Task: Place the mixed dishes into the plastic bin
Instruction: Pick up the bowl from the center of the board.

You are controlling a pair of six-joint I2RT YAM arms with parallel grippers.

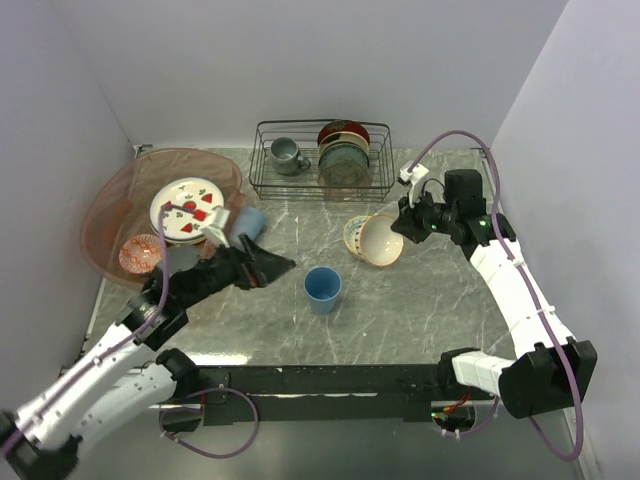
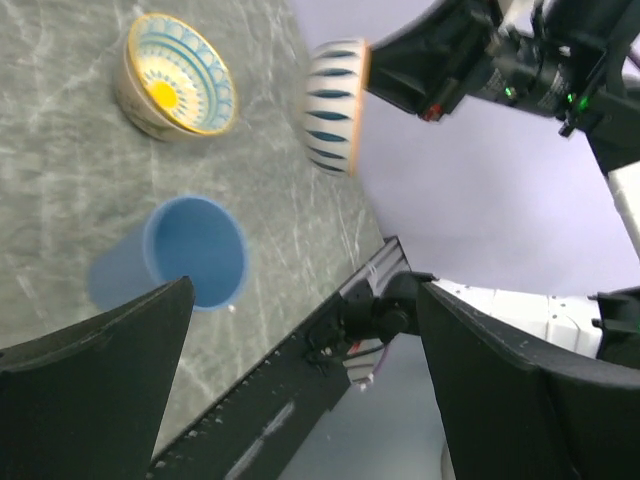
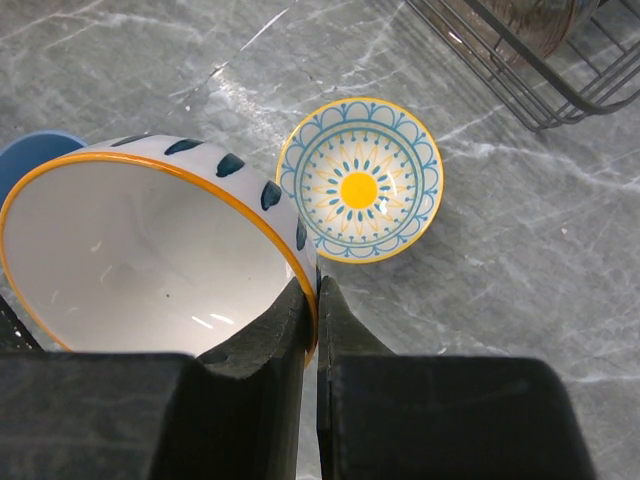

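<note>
My open left gripper should next move toward the cream bowl until its fingers are on both sides of the rim, because the cream bowl's free rim (image 1: 362,247) faces it.
The translucent pinkish plastic bin (image 1: 100,215) stands at the left and holds the white strawberry plate (image 1: 188,208) and the red-patterned bowl (image 1: 140,255). One light-blue cup (image 1: 248,222) lies at the bin's right rim. Another light-blue cup (image 1: 322,288) (image 2: 195,250) stands upright mid-table. My left gripper (image 1: 275,270) (image 2: 300,380) is open and empty, just left of that cup. My right gripper (image 1: 400,225) (image 3: 315,300) is shut on the rim of the cream bowl (image 1: 382,242) (image 3: 150,260) (image 2: 335,105), held tilted above the table. A small blue-and-yellow patterned bowl (image 1: 354,232) (image 3: 360,180) (image 2: 180,75) sits beside it.
A black wire rack (image 1: 320,185) (image 3: 530,60) stands at the back centre with a grey mug (image 1: 287,155) and upright plates (image 1: 343,150). Walls close in the table on the left, back and right.
</note>
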